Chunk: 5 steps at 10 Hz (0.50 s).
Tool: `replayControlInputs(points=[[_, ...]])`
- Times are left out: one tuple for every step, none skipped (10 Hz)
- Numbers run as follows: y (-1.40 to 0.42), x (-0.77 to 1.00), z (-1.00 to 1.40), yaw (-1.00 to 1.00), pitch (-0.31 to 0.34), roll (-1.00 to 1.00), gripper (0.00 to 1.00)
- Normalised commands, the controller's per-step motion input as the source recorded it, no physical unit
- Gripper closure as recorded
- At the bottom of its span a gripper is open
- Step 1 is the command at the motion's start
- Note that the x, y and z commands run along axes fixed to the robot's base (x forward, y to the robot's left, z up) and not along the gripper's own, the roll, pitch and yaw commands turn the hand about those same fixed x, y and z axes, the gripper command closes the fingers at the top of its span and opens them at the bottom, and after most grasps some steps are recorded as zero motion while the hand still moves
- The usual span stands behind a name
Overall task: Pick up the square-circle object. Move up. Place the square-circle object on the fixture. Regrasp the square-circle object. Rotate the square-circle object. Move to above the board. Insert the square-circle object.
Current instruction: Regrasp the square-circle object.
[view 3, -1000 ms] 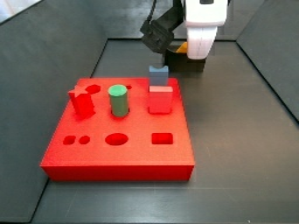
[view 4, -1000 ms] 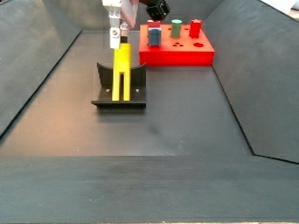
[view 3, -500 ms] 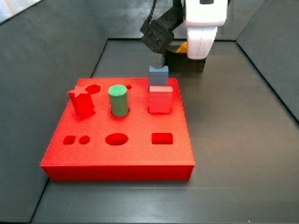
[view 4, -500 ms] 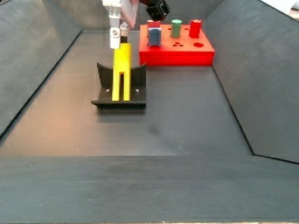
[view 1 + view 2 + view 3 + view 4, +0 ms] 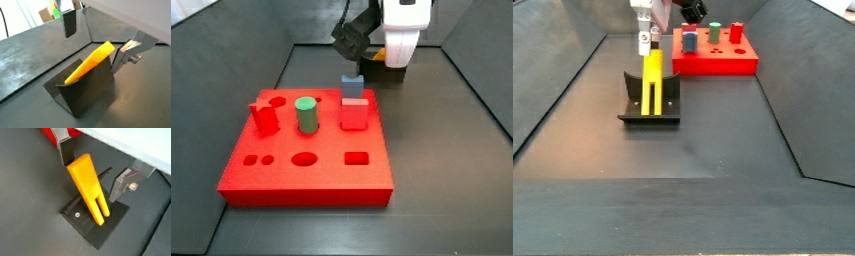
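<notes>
My gripper will free the square-circle object [image 5: 89, 63] at once when it lifts, because the object leans at an angle in the fixture's open notch [image 5: 75, 83]. The object will then hang straight down.
The square-circle object [image 5: 652, 78], a long yellow-orange rod, leans upright in the fixture [image 5: 651, 108], a dark notched bracket on a base plate [image 5: 99, 228]. In both wrist views the rod [image 5: 90, 62] [image 5: 87, 183] rises out of the notch, with its top between my fingers. My gripper [image 5: 93, 50] [image 5: 90, 180] is open and straddles the rod's upper end; one silver finger [image 5: 69, 22] and its opposite [image 5: 123, 182] stand clear of the rod. In a side view the gripper [image 5: 647, 38] hangs over the rod. The red board [image 5: 305, 150] [image 5: 716, 58] lies beside the fixture.
A green cylinder [image 5: 306, 115], a red square peg [image 5: 354, 113], a red star peg [image 5: 263, 116] and a blue-grey block [image 5: 352, 87] stand on the board, with shaped holes [image 5: 305, 158] along its front. Dark sloping walls [image 5: 567, 75] enclose the floor.
</notes>
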Motion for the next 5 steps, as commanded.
replayControlInputs(points=[[-0.02,0.08,0.01,0.08,0.212,-0.02,0.0],[-0.02,0.08,0.01,0.08,0.212,-0.02,0.0],[-0.02,0.08,0.01,0.08,0.212,-0.02,0.0],[-0.02,0.08,0.01,0.08,0.211,-0.02,0.0],[-0.02,0.08,0.01,0.08,0.211,-0.02,0.0]])
